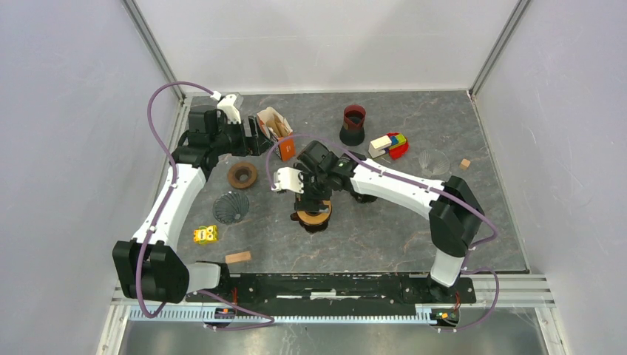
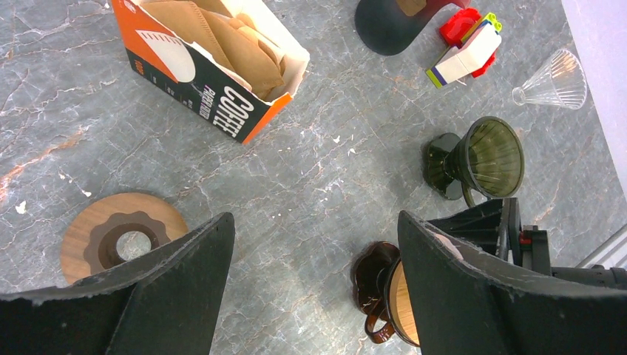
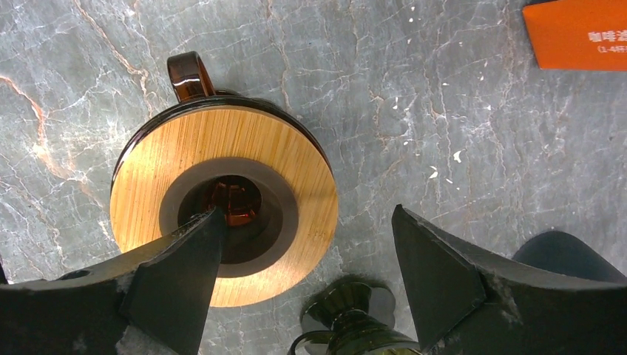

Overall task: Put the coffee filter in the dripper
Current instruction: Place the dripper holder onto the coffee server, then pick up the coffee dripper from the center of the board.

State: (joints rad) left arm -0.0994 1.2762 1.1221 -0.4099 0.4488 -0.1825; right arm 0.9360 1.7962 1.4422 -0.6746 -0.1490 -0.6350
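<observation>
The wooden ring [image 3: 296,151] is level on the brown glass mug, so my right gripper should keep going toward the clear dripper and close on the dripper's rim.
Brown paper coffee filters [image 2: 225,41] stand in an open orange and black box [image 1: 275,128]. My left gripper [image 2: 314,222] hangs open over bare table beside that box [image 2: 222,103], holding nothing. A dark green glass dripper [image 2: 484,157] stands upright under the right arm; its foot shows in the right wrist view [image 3: 353,322]. My right gripper [image 3: 309,214] is open just above a brown glass mug [image 3: 185,72] topped by a wooden ring [image 3: 296,177]. One of its fingers [image 3: 185,255] is over the ring's hole, and nothing is held. The right gripper [image 1: 307,201] covers much of the mug [image 1: 312,218] from above.
A second wooden ring [image 1: 242,174] and a dark ribbed dripper [image 1: 231,207] lie by the left arm. A dark red dripper on a stand [image 1: 353,123], toy blocks [image 1: 388,146], a clear dripper [image 1: 433,163] and a small cube [image 1: 464,164] sit further back. A yellow toy [image 1: 205,234] and wooden block [image 1: 238,257] lie near.
</observation>
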